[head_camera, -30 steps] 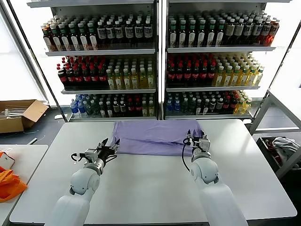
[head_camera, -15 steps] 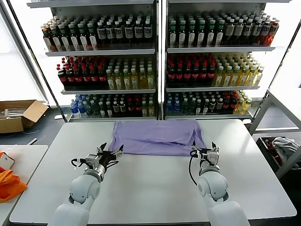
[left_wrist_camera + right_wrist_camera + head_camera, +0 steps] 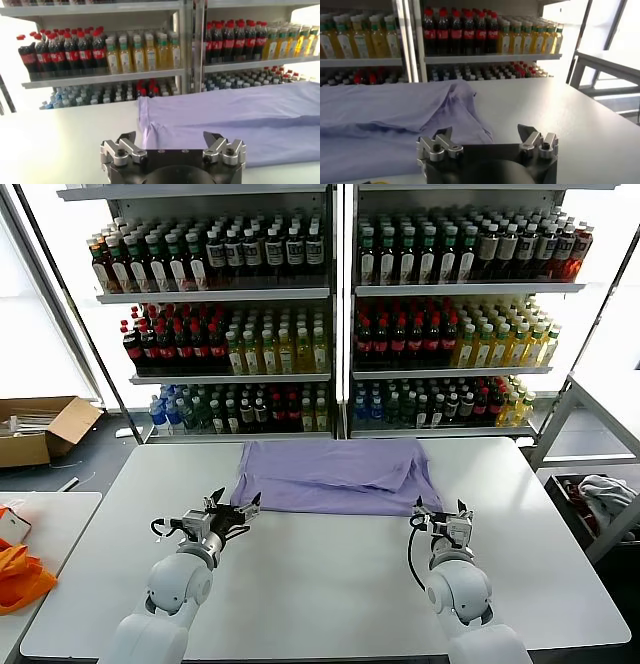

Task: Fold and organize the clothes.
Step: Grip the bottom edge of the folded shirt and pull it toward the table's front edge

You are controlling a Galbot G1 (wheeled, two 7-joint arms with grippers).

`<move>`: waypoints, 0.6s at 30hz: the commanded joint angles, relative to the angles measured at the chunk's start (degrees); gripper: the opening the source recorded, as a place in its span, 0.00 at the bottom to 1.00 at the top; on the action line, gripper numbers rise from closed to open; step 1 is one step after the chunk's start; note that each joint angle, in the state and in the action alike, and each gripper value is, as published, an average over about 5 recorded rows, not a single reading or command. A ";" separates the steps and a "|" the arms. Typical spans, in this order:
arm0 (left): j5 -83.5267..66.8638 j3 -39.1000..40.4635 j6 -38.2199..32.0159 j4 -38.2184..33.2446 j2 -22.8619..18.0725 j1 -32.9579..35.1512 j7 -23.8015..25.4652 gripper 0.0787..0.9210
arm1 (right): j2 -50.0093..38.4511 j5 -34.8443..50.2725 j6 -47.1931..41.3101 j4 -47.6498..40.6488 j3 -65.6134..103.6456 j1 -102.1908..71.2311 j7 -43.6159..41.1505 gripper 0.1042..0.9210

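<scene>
The lavender T-shirt is lying at the table's far edge (image 3: 335, 442), so the robot's left gripper and right gripper should pull its near corners (image 3: 436, 506) closer before they fold it further.
The clothes here are one lavender T-shirt (image 3: 335, 476), folded into a wide band and lying flat at the far middle of the white table (image 3: 320, 584). My left gripper (image 3: 238, 510) hovers open just off the shirt's near left corner, empty. My right gripper (image 3: 441, 513) is open too, just off the near right corner, holding nothing. In the left wrist view the shirt (image 3: 240, 115) lies beyond the spread fingers of the left gripper (image 3: 170, 137). In the right wrist view the shirt (image 3: 390, 115) lies ahead of the right gripper (image 3: 485, 132), towards one side.
Shelves of bottles (image 3: 330, 314) stand behind the table. A cardboard box (image 3: 40, 429) sits on the floor at the left. An orange cloth (image 3: 20, 574) lies on a side table. A grey-white cloth bundle (image 3: 605, 489) rests in a bin at the right.
Both grippers have drawn back from the shirt's near edge towards me and opened fully. The shirt stays flat on the table.
</scene>
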 commanded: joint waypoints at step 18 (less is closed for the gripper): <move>0.56 1.66 1.31 5.83 0.20 -1.87 -0.45 0.74 | 0.55 -0.04 0.13 -4.54 -1.29 0.88 -0.81 0.48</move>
